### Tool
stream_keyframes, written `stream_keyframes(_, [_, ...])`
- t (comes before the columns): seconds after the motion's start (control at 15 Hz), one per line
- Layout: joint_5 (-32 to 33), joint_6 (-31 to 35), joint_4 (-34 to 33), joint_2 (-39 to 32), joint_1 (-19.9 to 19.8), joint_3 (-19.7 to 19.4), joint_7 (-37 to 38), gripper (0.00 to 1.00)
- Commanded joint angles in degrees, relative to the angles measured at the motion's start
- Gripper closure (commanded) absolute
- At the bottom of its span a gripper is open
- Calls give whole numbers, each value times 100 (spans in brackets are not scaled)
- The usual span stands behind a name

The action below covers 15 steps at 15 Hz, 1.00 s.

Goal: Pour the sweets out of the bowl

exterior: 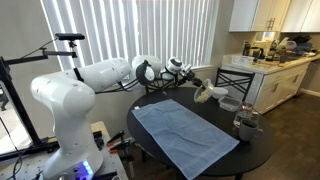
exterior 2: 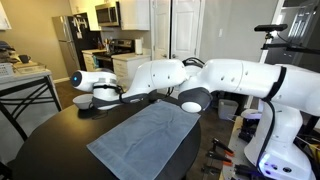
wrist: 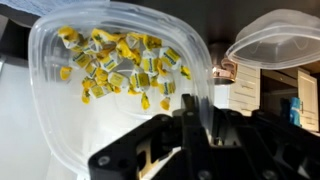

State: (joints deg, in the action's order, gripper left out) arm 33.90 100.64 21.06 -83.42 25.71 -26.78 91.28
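The sweets [wrist: 125, 62] are still in the tilted bowl next to the second clear bowl, so my gripper should move the tilted bowl back toward the blue-grey cloth [exterior: 185, 125] and tip it over.
The clear bowl [wrist: 60, 120] fills the wrist view, tilted, with several small yellow sweets [wrist: 120, 65] clustered against its wall. My gripper [wrist: 190, 125] is shut on the bowl's rim, one finger inside and one outside. In an exterior view the gripper [exterior: 196, 88] holds the bowl [exterior: 210, 95] tilted above the far side of the round dark table [exterior: 250, 155]. In an exterior view the gripper [exterior 2: 104, 97] is low over the table's far edge; the bowl is hard to make out there.
A blue-grey cloth [exterior: 185, 128] [exterior 2: 140, 135] lies spread on the table. A second clear bowl [exterior: 231, 103] [wrist: 275, 40] sits beyond the held one. A glass mug [exterior: 247, 124] stands near the table's edge. A kitchen counter [exterior: 275, 62] is behind.
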Motion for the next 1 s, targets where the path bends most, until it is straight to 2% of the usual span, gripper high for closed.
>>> stream_keyframes(0.0, [370,130,443,-113,108,34,-593,99])
stream_keyframes(0.33, [698,214,826,-322,267,-98,-1097,99])
stream_keyframes(0.4, [1035,154,787,-330,206,152,-1122,99])
stream_keyframes(0.53, [1462,212,877,-330,223,182,-1012,99])
stream_keyframes(0.73, [2427,462,1148,-330,241,139,-745,99])
stream_keyframes(0.93, [3306,580,1476,-331,183,286,-708,99])
